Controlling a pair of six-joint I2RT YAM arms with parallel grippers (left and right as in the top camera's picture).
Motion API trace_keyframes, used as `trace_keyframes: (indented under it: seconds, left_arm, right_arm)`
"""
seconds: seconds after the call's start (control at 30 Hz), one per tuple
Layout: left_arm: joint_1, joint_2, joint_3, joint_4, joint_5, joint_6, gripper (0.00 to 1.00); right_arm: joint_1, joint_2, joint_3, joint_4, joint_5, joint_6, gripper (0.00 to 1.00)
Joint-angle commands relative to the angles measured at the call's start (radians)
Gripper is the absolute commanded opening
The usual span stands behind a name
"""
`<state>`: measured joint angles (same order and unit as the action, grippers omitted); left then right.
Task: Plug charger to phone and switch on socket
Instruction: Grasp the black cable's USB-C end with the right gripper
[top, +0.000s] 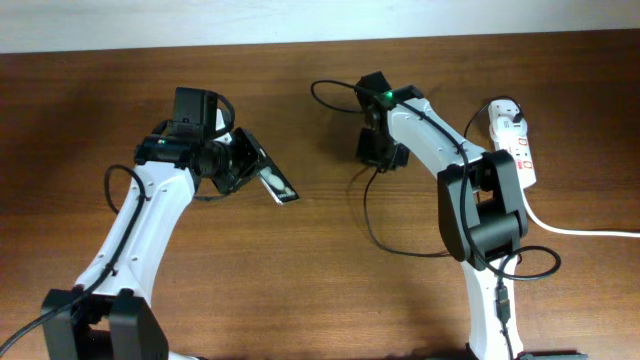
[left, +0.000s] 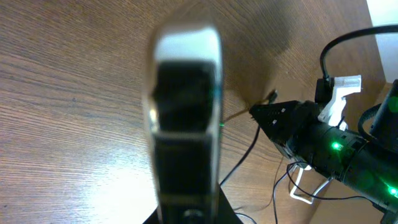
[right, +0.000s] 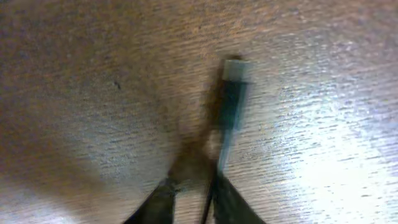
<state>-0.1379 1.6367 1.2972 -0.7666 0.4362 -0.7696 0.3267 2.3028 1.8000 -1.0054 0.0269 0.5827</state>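
Note:
The phone slants steeply, its lower end (top: 284, 194) aimed past the plug, so next my left gripper raises the phone and turns that end toward the plug tip (right: 235, 70).
My left gripper (top: 255, 165) is shut on the phone (top: 278, 185), a black slab held tilted above the table. The phone fills the middle of the left wrist view (left: 186, 124), blurred and end-on. My right gripper (top: 378, 152) is to the right of the phone and apart from it, shut on the charger (top: 370, 215). The charger's thin black cable loops down across the table. In the right wrist view the plug tip (right: 233, 93) sticks out beyond the fingertips (right: 196, 180), above the wood. The socket (top: 515, 140), a white strip with red marks, lies at the far right.
The socket's thick white cord (top: 590, 230) runs off the right edge. The right arm's base (top: 490, 215) stands at the near edge of the table. The right gripper also shows in the left wrist view (left: 273, 115), with green lights behind it.

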Motion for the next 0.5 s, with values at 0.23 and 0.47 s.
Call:
trace_keyframes:
  seconds: [0.23, 0.47]
  left_arm:
    - [0.004, 0.034, 0.008, 0.174, 0.281, 0.028, 0.00]
    - [0.010, 0.215, 0.008, 0.765, 0.557, -0.082, 0.00]
  right_arm:
    - [-0.061, -0.185, -0.031, -0.107, -0.378, -0.348, 0.04]
    - [0.018, -0.581, -0.040, -0.352, -0.457, -0.400, 0.04]
